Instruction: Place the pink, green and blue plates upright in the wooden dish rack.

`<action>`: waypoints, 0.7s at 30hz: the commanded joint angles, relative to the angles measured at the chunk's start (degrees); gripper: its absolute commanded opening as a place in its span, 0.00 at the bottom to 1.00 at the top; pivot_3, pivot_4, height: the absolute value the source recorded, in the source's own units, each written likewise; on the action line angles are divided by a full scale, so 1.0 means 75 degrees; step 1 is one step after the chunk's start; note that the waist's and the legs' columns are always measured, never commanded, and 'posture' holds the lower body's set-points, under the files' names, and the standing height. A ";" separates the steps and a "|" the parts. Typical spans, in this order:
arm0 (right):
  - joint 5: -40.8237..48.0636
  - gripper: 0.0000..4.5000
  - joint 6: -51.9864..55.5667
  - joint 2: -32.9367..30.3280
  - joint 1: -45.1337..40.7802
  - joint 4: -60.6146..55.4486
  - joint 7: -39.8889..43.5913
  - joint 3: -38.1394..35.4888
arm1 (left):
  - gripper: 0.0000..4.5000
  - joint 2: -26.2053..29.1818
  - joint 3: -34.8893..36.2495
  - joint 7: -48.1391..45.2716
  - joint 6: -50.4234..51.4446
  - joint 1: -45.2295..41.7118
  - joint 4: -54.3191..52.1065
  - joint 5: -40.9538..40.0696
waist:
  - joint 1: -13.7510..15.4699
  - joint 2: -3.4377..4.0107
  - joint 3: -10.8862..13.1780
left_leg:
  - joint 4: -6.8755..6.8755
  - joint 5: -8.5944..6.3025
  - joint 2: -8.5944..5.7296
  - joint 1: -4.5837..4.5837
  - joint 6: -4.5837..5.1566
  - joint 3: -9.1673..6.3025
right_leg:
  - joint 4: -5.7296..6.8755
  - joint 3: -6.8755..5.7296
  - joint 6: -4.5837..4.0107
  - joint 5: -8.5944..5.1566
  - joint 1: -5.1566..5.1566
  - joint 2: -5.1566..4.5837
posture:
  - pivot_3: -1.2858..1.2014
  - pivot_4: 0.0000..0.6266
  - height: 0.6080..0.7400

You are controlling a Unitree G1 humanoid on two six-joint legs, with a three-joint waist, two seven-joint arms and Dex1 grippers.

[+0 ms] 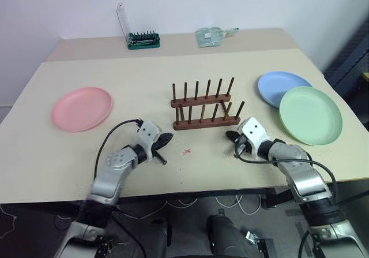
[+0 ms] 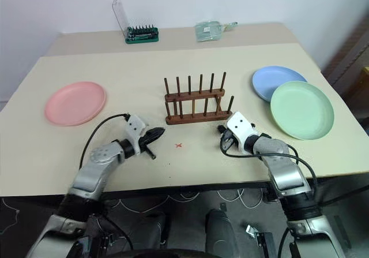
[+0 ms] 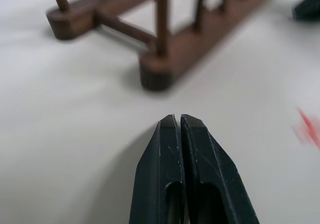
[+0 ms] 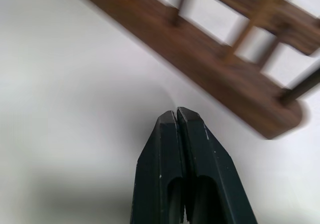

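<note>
The robot's left gripper should grab the pink plate (image 1: 82, 109) by its rim (image 1: 56, 122) and pass it to the right gripper, because the plate lies flat, far across the rack from the right gripper.
The dark wooden dish rack (image 1: 206, 105) stands empty at the table's middle. A pink plate (image 1: 82, 108) lies flat at the left. At the right, the green plate (image 1: 310, 115) lies flat and overlaps the near edge of the blue plate (image 1: 278, 88). My left gripper (image 1: 166, 138) is shut and empty, just left of the rack's near left end (image 3: 159, 72). My right gripper (image 1: 230, 135) is also shut and empty, hovering just in front of the rack's near right end (image 4: 270, 116). Both point inward toward the rack.
A green tray of tool bits (image 1: 143, 40) with a clear lid and a clear packet (image 1: 211, 36) sit at the table's far edge. A small red mark (image 1: 186, 152) is on the table between the grippers. Cables hang below the front edge.
</note>
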 commanded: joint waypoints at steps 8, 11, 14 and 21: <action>0.1543 0.74 0.1307 -0.0475 -0.1104 -0.1999 0.0929 -0.0358 | 0.86 0.0597 0.3941 0.1631 0.1098 0.0463 -0.0432 -0.1725 | 0.0084 -0.0017 0.0012 | 0.0014 -0.0004 0.0001 -0.0014 0.0004 -0.0014 | -0.0001 -0.0009 -0.0027 -0.0034 0.0003 -0.0002 | 0.52 0.24 1.00; 0.1200 0.99 0.0981 -0.0319 -0.1477 -0.1745 0.0812 -0.0012 | 1.00 0.0191 0.5363 0.4028 0.1917 -0.0418 -0.0143 -0.1958 | 0.0171 -0.0042 0.0016 | 0.0023 -0.0003 0.0000 -0.0019 0.0003 -0.0019 | 0.0000 -0.0012 -0.0006 -0.0019 -0.0003 0.0000 | 0.52 0.24 1.00; 0.1121 0.99 0.0759 -0.0259 -0.1524 -0.1526 0.0949 0.0203 | 1.00 0.0060 0.5799 0.4779 0.2498 -0.0690 -0.0057 -0.2080 | 0.0172 -0.0052 0.0008 | 0.0024 -0.0017 -0.0004 -0.0021 -0.0022 -0.0021 | -0.0002 -0.0014 -0.0001 -0.0019 -0.0003 -0.0002 | 0.52 0.24 1.00; 0.0959 0.99 0.0322 -0.0121 -0.1547 -0.1129 0.1007 0.0370 | 1.00 0.0394 0.5880 0.5464 0.3436 -0.1815 0.1638 -0.2026 | 0.0187 -0.0073 0.0019 | 0.0035 -0.0026 -0.0006 -0.0031 -0.0036 -0.0025 | 0.0001 -0.0018 0.0005 -0.0024 -0.0008 0.0001 | 0.52 0.24 1.00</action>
